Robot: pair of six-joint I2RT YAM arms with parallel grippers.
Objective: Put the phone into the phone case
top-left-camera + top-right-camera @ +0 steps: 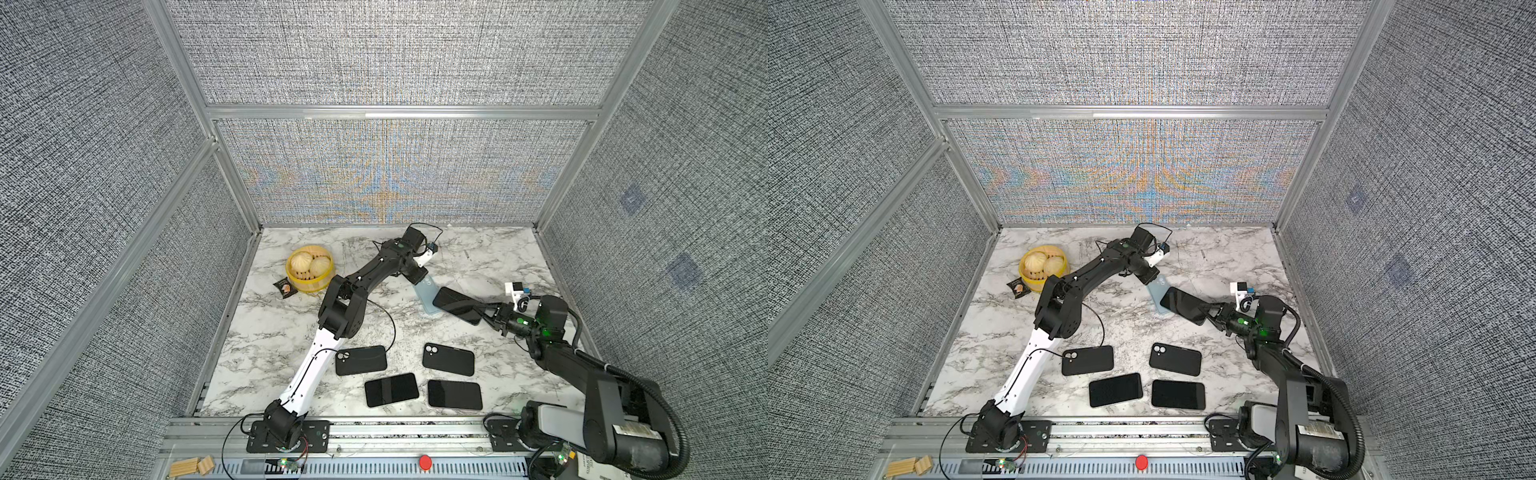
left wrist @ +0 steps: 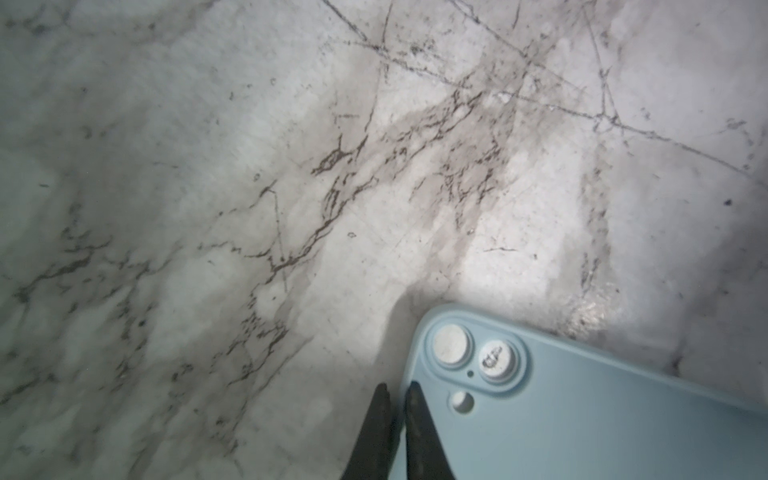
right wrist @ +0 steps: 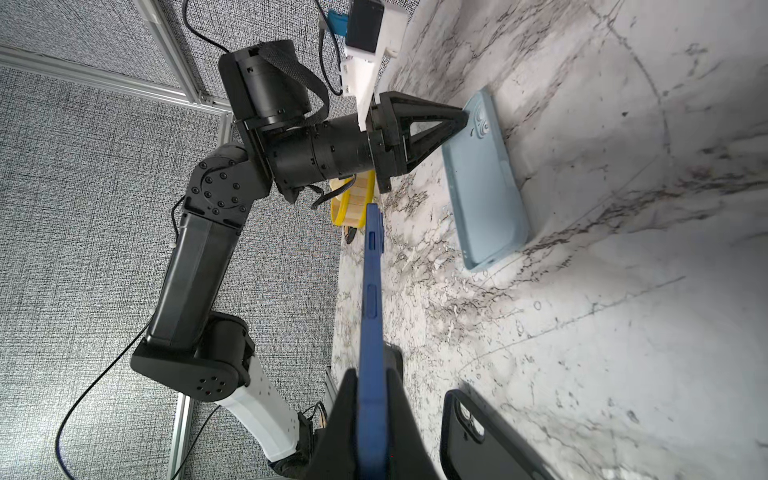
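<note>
The robot's left gripper pinches the phone [image 1: 457, 305] case's camera rim [image 2: 415, 345], with the case's open side up. It should keep turning the case until the case lines up with the phone, then let go.
The light blue phone case [image 1: 424, 293] [image 1: 1155, 291] lies flat on the marble table, right of centre in both top views. My left gripper [image 2: 397, 386] [image 1: 419, 277] is shut on its rim beside the camera cutouts [image 2: 473, 353]; the right wrist view shows those jaws [image 3: 463, 116] pinching that end of the case [image 3: 484, 183]. My right gripper [image 3: 372, 372] [image 1: 483, 312] is shut on the end of a blue phone [image 3: 371, 286]. The phone [image 1: 456, 305] [image 1: 1183, 305] hangs dark screen up, tilted over the case's near end.
Two black cases [image 1: 360, 360] [image 1: 449, 359] and two black phones [image 1: 391, 389] [image 1: 455, 394] lie near the front edge. A yellow steamer basket [image 1: 309, 286] with buns and a small packet [image 1: 284, 287] sit at the back left.
</note>
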